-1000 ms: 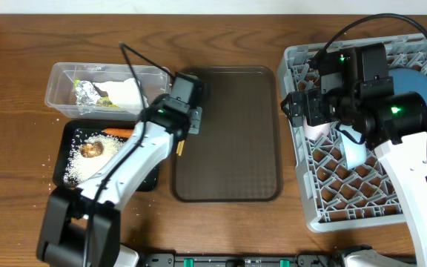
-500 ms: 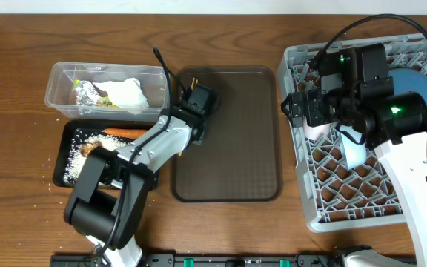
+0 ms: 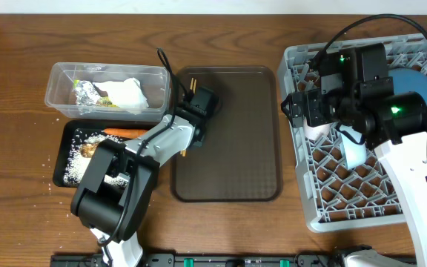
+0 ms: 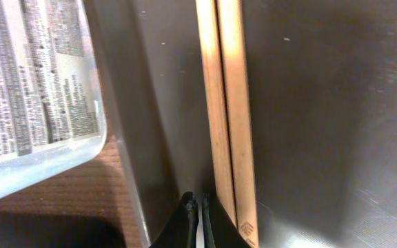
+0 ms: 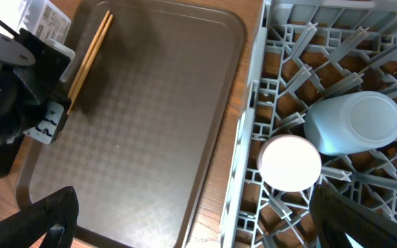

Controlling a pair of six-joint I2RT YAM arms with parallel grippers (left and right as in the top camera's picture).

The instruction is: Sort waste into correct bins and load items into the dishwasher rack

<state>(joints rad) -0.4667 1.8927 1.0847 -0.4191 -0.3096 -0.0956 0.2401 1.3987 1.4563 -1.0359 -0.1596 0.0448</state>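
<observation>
My left gripper should push the chopsticks [image 3: 193, 84] toward the tray's middle [image 3: 228, 132] so my right gripper can pick them up, because they lie close along the brown serving tray's rim.
The pair of wooden chopsticks [image 4: 226, 117] lies along the left edge of the brown serving tray [image 3: 236, 141]. My left gripper [image 4: 197, 207] is shut right beside them, with nothing between its fingertips. Over the left rim of the grey dishwasher rack [image 3: 310, 200] hangs my right gripper [image 5: 205, 227], open and empty. In the rack stand a pale pink cup [image 5: 290, 162], a light blue cup [image 5: 353, 124] and a dark-blue plate [image 3: 421, 81]. The clear tub [image 3: 61, 78] holds tissue [image 3: 128, 93], foil [image 3: 87, 93] and a packet [image 3: 108, 102]. Inside the black tray [image 3: 69, 137] are rice [image 3: 73, 163], a carrot [image 3: 124, 133] and a brown lump [image 3: 89, 148].
Loose rice grains are scattered on the wooden table [image 3: 21, 148] left of the black tray. The clear tub's corner [image 4: 40, 138] sits close to the left of my left gripper. A strip of table [image 5: 253, 138] separates the serving tray from the rack.
My left arm has moved down at the serving tray's left edge, beside the chopsticks. The right arm has stayed still.
</observation>
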